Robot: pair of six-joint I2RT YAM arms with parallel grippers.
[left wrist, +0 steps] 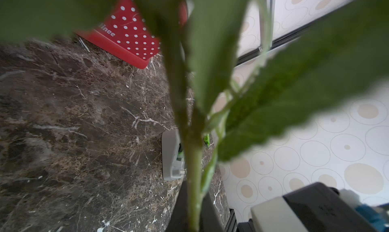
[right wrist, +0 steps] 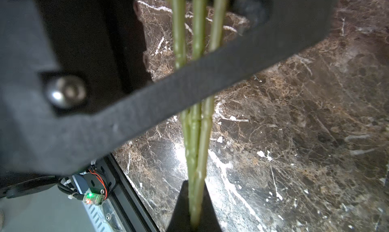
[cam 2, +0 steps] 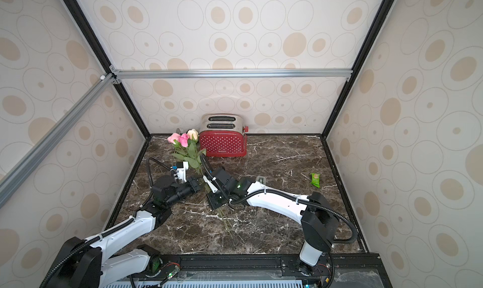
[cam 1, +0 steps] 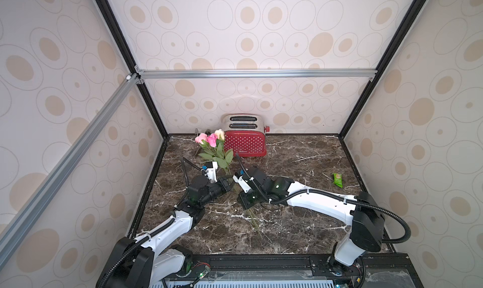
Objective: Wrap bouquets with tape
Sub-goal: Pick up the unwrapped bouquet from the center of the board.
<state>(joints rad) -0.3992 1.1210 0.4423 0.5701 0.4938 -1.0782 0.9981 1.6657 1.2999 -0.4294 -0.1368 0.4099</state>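
Note:
The robot's two grippers are holding the same stems (right wrist: 196, 136), so the left gripper should keep hold of the bouquet while the right gripper opens and moves to the grey tape (cam 2: 261, 179).
The bouquets (cam 1: 212, 140) (cam 2: 184, 139) are pink and peach roses bunched as one, blooms near the toaster and thin green stems (cam 1: 254, 217) trailing toward the table's front. My left gripper (cam 1: 229, 184) (cam 2: 197, 186) (left wrist: 194, 207) is shut on the stems just below the leaves. My right gripper (cam 1: 246, 199) (cam 2: 215, 199) (right wrist: 194, 206) is shut on the same stems slightly lower, and the left gripper's black body crosses them in the right wrist view. The grey tape (left wrist: 171, 155) (cam 2: 261, 179) sits on the table behind the right arm, hidden in the other top view.
A red dotted toaster (cam 1: 244, 140) (cam 2: 222, 141) stands against the back wall, beside the blooms. A small green snack packet (cam 1: 337, 180) (cam 2: 315, 180) lies at the right of the dark marble table (cam 1: 300, 221). Patterned walls close in three sides.

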